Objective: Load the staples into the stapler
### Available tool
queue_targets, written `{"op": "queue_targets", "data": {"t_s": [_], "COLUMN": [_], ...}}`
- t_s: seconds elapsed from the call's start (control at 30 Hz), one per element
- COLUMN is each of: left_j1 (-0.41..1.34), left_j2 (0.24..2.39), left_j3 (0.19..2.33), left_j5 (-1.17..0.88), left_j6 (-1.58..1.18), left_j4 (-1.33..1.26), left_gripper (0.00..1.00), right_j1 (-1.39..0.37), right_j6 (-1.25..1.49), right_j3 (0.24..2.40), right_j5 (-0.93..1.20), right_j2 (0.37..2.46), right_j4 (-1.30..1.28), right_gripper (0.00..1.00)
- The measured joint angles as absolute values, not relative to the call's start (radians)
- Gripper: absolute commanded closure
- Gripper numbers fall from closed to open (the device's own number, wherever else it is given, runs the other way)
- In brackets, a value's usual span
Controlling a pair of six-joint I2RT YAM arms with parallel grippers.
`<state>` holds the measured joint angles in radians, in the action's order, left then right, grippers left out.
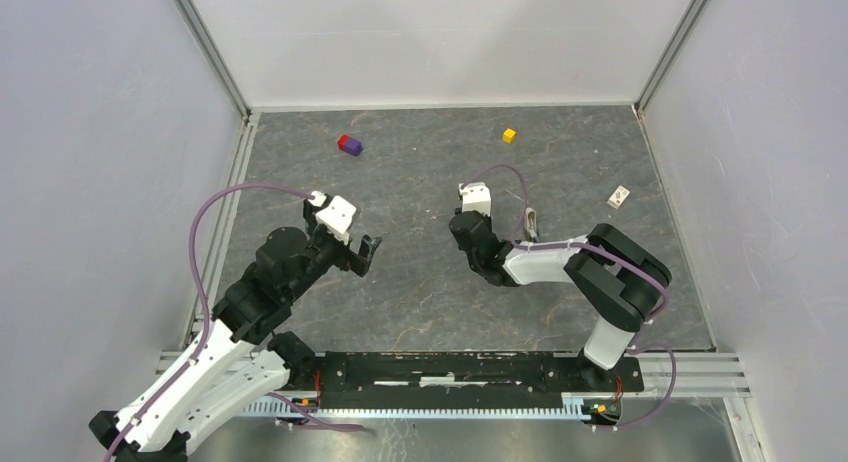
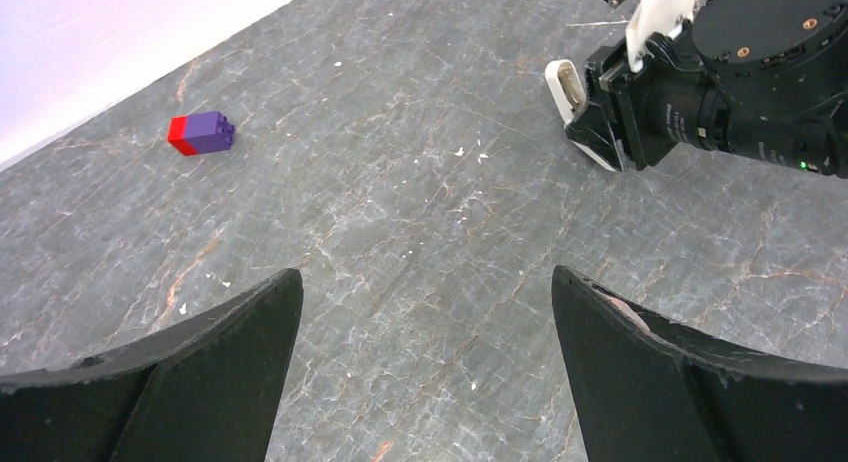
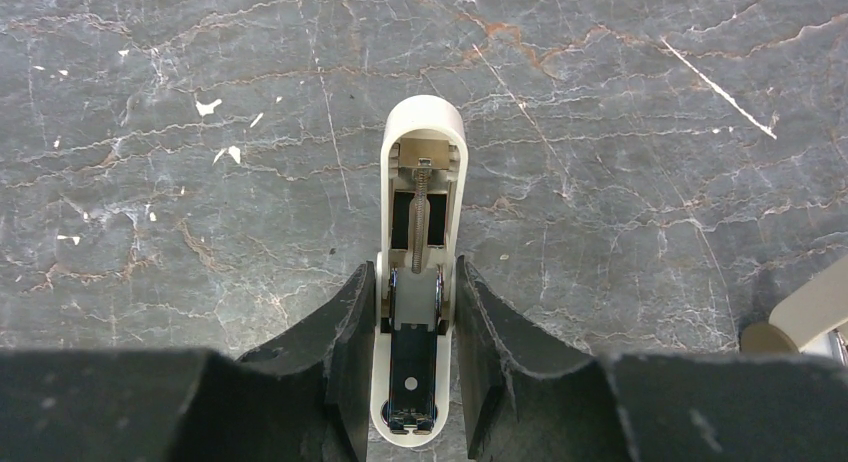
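Observation:
My right gripper is holding the opened stapler (image 3: 422, 187), and the white staple box (image 1: 619, 197) lies far from my left gripper. My right gripper should open and go get the box.
The white mini stapler (image 3: 418, 282) lies opened flat on the grey table, its white arm with a spring stretched forward and its grey metal channel showing. My right gripper (image 3: 417, 282) is shut on its sides near the hinge. In the left wrist view the stapler's white end (image 2: 565, 88) sticks out of the right gripper (image 2: 612, 132). In the top view the right gripper (image 1: 466, 228) hides it. My left gripper (image 2: 425, 302) is open and empty above bare table, left of the right one (image 1: 364, 252). I cannot pick out staples with certainty.
A red and purple block (image 1: 349, 144) (image 2: 200, 134) and a yellow cube (image 1: 509, 135) lie at the back. A small white piece with some metal in it lies beside the right forearm. A small white piece (image 1: 619, 194) lies at the right. Walls enclose three sides.

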<state>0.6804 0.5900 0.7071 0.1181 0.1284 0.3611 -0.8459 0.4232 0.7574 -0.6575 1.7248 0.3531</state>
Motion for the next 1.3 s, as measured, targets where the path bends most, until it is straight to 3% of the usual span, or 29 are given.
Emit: {"op": "queue_targets", "data": {"t_s": [0.27,0.4,0.6,0.93,1.13,1.3], "left_j1": [0.68,0.681,0.681,0.68,0.68,0.68], "left_j2": [0.581,0.58,0.593,0.601,0.597,0.603], "left_j3": [0.707,0.702,0.699,0.699,0.699,0.7], "left_j5": [0.161,0.183,0.236,0.348,0.345,0.31], "left_j6": [0.121,0.12,0.111,0.053,0.052,0.052], "left_j4": [0.358,0.357,0.358,0.366,0.366,0.366], "left_gripper": [0.0,0.0,0.0,0.0,0.0,0.0], "right_j1": [-0.843,-0.843,-0.842,-0.781,-0.587,-0.388], "right_j6": [0.49,0.519,0.518,0.343,0.262,0.253], "right_j3": [0.757,0.759,0.759,0.755,0.755,0.755], "right_j5": [-0.66,-0.666,-0.646,-0.537,-0.535,-0.587], "right_j2": [1.758,1.758,1.704,1.375,1.266,1.277], "right_j4": [0.323,0.315,0.247,0.177,0.123,0.063], "right_gripper": [0.64,0.47,0.31,0.29,0.31,0.23]}}
